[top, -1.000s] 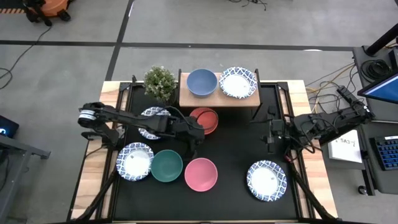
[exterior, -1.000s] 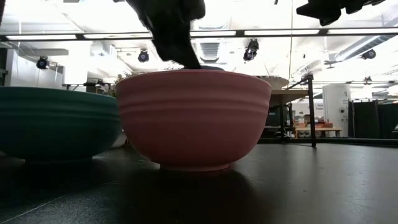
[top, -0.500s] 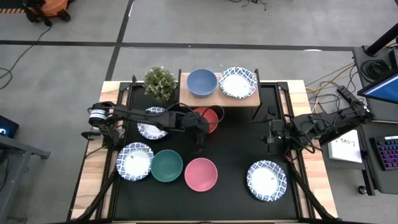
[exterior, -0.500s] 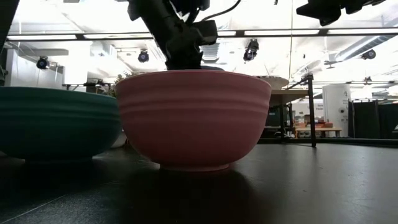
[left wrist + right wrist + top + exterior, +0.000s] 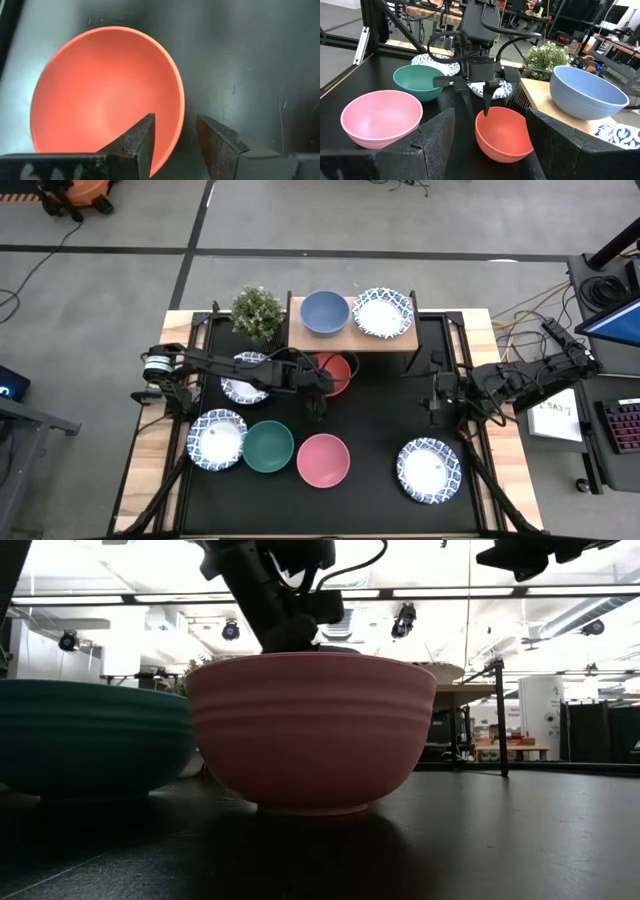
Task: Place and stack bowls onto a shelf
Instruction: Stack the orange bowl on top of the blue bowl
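The blue bowl (image 5: pixel 325 312) is open and empty, so the red bowl (image 5: pixel 339 372) will sit inside it and cover most of the blue when the robot stacks them.
A red bowl (image 5: pixel 336 370) sits on its base on the black table, just in front of the wooden shelf (image 5: pixel 350 340). My left gripper (image 5: pixel 175 145) stands open above its near rim (image 5: pixel 181 115). One finger is over the inside and one outside, with a gap on both sides. On the shelf stand a blue bowl (image 5: pixel 325 311) and a white blue-rimmed plate (image 5: pixel 383 312). My right gripper (image 5: pixel 437 395) waits open at the table's right, holding nothing.
A pink bowl (image 5: pixel 323 459), a green bowl (image 5: pixel 268 446) and a white patterned plate (image 5: pixel 216 440) stand along the near left. Another patterned plate (image 5: pixel 242 383) lies under my left arm, and one more (image 5: pixel 428 470) at the near right. A potted plant (image 5: pixel 258 313) stands left of the shelf.
My left arm has turned at the wrist, and its gripper has risen a little behind the pink bowl. The red bowl looked tipped a second ago and now sits level on the table.
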